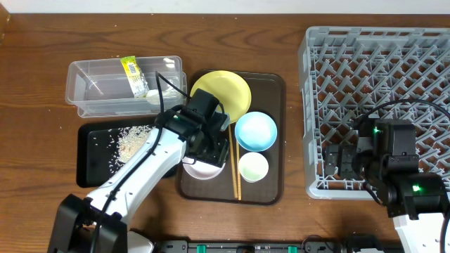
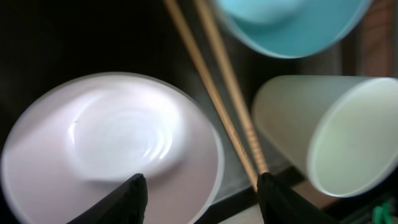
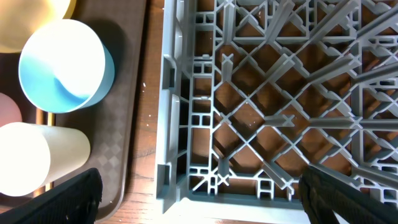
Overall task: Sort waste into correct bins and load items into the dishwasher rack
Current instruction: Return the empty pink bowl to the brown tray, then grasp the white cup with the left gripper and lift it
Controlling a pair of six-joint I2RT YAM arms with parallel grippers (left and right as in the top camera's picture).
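The pale cup's near rim (image 1: 241,168) is clear of the blue bowl. My left gripper should go on toward that rim before its open fingers are on either side of the pale cup's side (image 2: 314,150).
My left gripper (image 1: 209,149) hangs open over the white bowl (image 1: 200,169) on the brown tray; in the left wrist view the bowl's pinkish rim (image 2: 205,168) lies below the spread fingers (image 2: 134,194), untouched. The chopsticks (image 2: 217,93) run past the right finger, beside the pale cup (image 2: 329,130) and blue bowl (image 2: 286,25). The yellow plate (image 1: 221,95) sits at the tray's back. A snack wrapper (image 1: 133,76) lies in the clear tub (image 1: 91,91), rice (image 1: 130,140) in the black tray (image 1: 95,165). My right gripper (image 3: 205,199) stands wide open above the dishwasher rack's (image 3: 261,112) near-left corner.
The brown serving tray (image 1: 274,105) lies between the two bins and the rack (image 1: 380,63). A small white scrap (image 1: 152,94) sits at the tub's right end. The rack holds nothing. Bare wooden table shows along the back and at the far left.
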